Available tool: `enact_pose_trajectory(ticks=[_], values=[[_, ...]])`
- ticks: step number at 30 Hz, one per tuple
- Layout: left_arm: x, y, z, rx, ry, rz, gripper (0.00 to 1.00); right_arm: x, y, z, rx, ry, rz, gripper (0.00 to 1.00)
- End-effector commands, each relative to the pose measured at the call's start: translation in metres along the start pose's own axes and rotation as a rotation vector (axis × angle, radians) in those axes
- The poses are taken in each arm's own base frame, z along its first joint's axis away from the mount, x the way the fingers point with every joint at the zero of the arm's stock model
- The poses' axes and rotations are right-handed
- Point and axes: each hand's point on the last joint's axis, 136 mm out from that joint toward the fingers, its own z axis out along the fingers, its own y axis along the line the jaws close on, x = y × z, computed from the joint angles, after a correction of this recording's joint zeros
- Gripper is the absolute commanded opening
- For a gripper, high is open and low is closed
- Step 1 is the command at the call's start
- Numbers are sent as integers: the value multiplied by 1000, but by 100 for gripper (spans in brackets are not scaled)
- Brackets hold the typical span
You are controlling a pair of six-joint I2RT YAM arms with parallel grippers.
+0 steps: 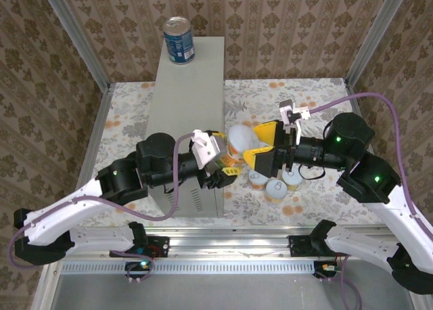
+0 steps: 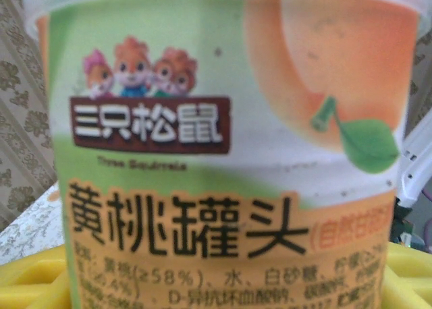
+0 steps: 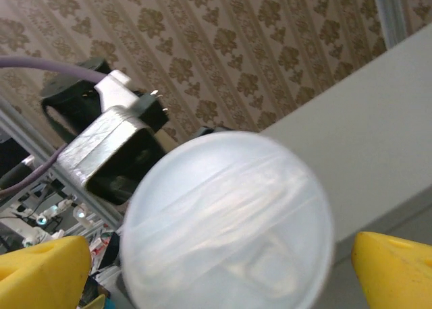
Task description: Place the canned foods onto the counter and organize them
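Note:
I should take the orange-yellow labelled can with my right gripper and put it beside the blue can, because my left gripper is holding it off the counter's side, far from the blue can.
An orange-yellow labelled can with a pale lid hangs beside the counter's right side, tilted, with my left gripper shut on it. Its peach label spans the left wrist view, between the yellow fingertips at the bottom corners. My right gripper faces the lid and stands open, its yellow fingertips clear of the lid on both sides. A taller blue can stands on the counter's far end. Three short cans sit on the floral floor under the right arm.
The counter's grey top runs behind the lid in the right wrist view. Aluminium frame posts and patterned walls close in the cell. Purple cables loop off both wrists. The floral floor stretches right of the counter.

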Motion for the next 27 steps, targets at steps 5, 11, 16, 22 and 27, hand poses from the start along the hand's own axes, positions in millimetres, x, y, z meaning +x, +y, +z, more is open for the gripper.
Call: enact_pose_trajectory(ticks=[5, 11, 16, 22, 27], values=[[-61, 13, -26, -47, -265, -43, 46, -13, 8, 23, -4, -65, -70, 100], [-58, 14, -30, -53, -268, -50, 46, -18, 7, 36, 21, -103, -89, 93], [-51, 23, -38, -98, -257, -53, 47, -28, -3, 42, 70, -146, -78, 78], [-37, 40, -59, -192, -185, -36, 79, -41, -11, 56, 118, -142, -99, 71], [-21, 51, -87, -267, -66, 3, 100, -46, -23, 80, 161, -87, -141, 71]])
